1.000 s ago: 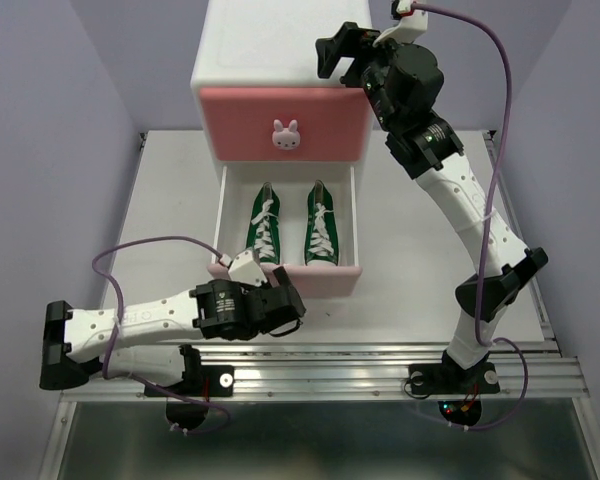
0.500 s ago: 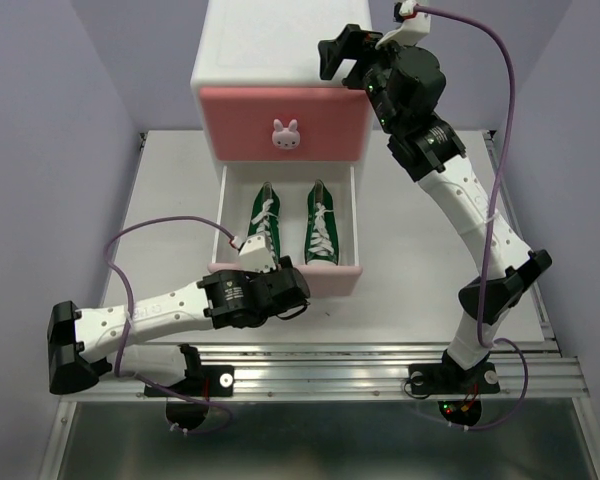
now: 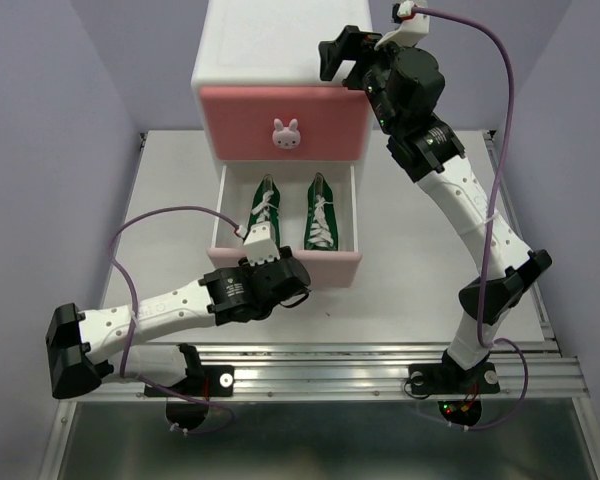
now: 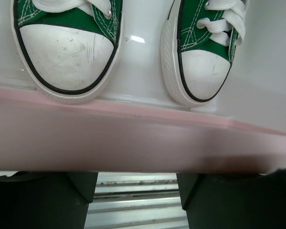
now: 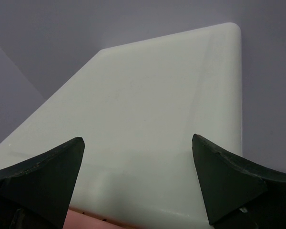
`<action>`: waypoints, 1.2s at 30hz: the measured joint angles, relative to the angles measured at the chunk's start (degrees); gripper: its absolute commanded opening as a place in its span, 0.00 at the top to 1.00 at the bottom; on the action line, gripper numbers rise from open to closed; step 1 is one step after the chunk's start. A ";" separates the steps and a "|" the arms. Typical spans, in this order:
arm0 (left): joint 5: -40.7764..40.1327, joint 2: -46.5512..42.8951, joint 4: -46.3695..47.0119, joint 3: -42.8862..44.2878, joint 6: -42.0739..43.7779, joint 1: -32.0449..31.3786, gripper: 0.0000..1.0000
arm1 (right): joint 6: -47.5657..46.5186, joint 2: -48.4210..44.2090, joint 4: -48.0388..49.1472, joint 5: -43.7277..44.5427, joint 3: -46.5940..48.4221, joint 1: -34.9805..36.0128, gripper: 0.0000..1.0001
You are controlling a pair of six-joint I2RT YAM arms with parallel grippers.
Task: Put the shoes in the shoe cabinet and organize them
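Note:
My left gripper should keep pushing until the drawer's front meets the cabinet, because both green shoes [image 3: 321, 218] lie fully inside the lower drawer behind its pale pink front [image 3: 332, 271].
The white shoe cabinet [image 3: 280, 45] stands at the back. Its upper dark pink drawer [image 3: 320, 125] is shut, and the bunny knob [image 3: 286, 133] shows. The lower drawer is pulled out and holds the green pair: left shoe [image 3: 265, 215], right shoe [image 3: 322, 218], toes toward me. Their toes show in the left wrist view [image 4: 66, 52] [image 4: 202, 71]. My left gripper [image 3: 292, 282] [image 4: 136, 195] is shut on the lower drawer's knob, against the pale pink drawer front [image 3: 330, 266] [image 4: 133, 143]. My right gripper [image 3: 338, 55] [image 5: 138, 157] is open, over the cabinet top [image 5: 152, 105]. The red shoes are out of view.
A metal rail [image 3: 360, 365] runs along the table's near edge, also seen between my left fingers [image 4: 133, 200]. Lilac walls close in on both sides. The left arm's purple cable [image 3: 170, 215] loops above the table left of the drawer.
My left gripper has moved forward against the lower drawer's front, and the drawer has slid partly back toward the cabinet. The right arm has barely moved.

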 measured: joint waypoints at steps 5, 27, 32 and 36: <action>-1.99 1.97 5.75 -1.60 1.77 1.53 0.54 | -0.96 -0.09 0.24 0.09 -0.39 0.02 0.00; -5.18 15.08 28.96 4.66 14.88 16.79 1.00 | -2.27 -1.55 2.95 0.85 -3.96 0.00 0.00; -3.89 20.24 33.86 8.02 18.67 20.98 1.00 | -2.34 -1.73 3.32 0.44 -4.35 -0.26 0.00; -2.23 26.40 37.29 13.27 21.00 25.64 0.98 | -2.10 -2.32 3.82 -0.13 -5.40 -0.31 0.00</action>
